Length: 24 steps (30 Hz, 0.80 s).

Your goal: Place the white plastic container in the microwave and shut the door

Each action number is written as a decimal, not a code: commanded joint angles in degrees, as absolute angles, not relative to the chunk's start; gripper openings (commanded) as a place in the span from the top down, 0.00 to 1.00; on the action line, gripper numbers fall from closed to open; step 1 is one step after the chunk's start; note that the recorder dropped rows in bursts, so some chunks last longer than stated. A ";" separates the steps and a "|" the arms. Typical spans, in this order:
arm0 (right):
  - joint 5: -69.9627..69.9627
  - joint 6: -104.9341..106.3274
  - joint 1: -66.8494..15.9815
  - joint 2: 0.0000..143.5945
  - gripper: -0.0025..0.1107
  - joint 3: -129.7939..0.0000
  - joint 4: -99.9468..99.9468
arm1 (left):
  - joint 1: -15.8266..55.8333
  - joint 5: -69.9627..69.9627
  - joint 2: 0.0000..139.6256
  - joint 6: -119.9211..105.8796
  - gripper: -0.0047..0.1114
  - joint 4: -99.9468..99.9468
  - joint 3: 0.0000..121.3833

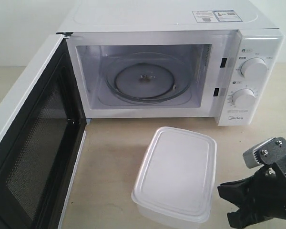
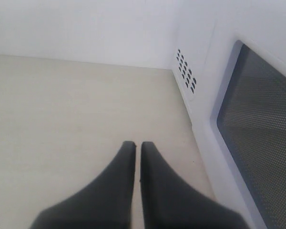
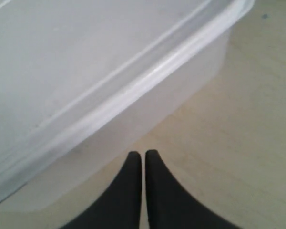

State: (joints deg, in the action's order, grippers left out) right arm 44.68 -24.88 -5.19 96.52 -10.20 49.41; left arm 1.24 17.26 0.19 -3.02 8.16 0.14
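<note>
My right gripper should back off, turn its fingers square, open and grip the long side edge (image 1: 213,172), because the white plastic container's rim (image 3: 121,93) runs at a slant across its closed fingers.
The white plastic container (image 1: 177,172) lies lidded on the beige table in front of the microwave (image 1: 181,62). The door (image 1: 28,143) hangs wide open to the left, its black mesh inner face showing, and the glass turntable (image 1: 145,81) sits bare inside. My right gripper (image 1: 234,215) hovers low at the container's right front corner, shut and holding nothing; its wrist view has the container (image 3: 100,71) just ahead of the gripper (image 3: 143,153). The left gripper (image 2: 137,144) is shut and empty beside the door's outer face (image 2: 257,138); the exterior view does not show it.
Two round knobs (image 1: 253,67) sit on the microwave's right panel. Vent holes (image 2: 186,70) mark the microwave's side wall near the door. Bare beige tabletop (image 2: 62,124) stretches ahead of the left gripper.
</note>
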 commanded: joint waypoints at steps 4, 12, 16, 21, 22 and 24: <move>48.19 -35.16 -5.10 84.75 0.98 -7.53 42.30 | 1.20 16.93 0.00 -2.61 0.92 8.09 0.00; 44.98 -71.61 -5.10 83.37 0.98 -7.42 48.93 | 1.20 16.93 0.00 -2.61 0.92 8.09 0.00; 49.63 -79.75 -5.10 83.37 0.98 -7.42 54.30 | 1.20 16.93 0.00 -2.61 0.92 8.09 0.00; 50.41 -84.95 -5.10 83.37 0.98 -7.42 61.73 | 1.20 16.93 0.00 -2.61 0.92 8.09 0.00; 50.78 -85.19 -5.10 83.37 0.98 -7.42 63.91 | 1.20 16.93 0.00 -2.61 0.92 8.09 0.00; 50.76 -85.19 -5.10 83.37 0.98 -7.42 66.79 | 1.20 16.93 0.00 -2.61 0.92 8.09 0.00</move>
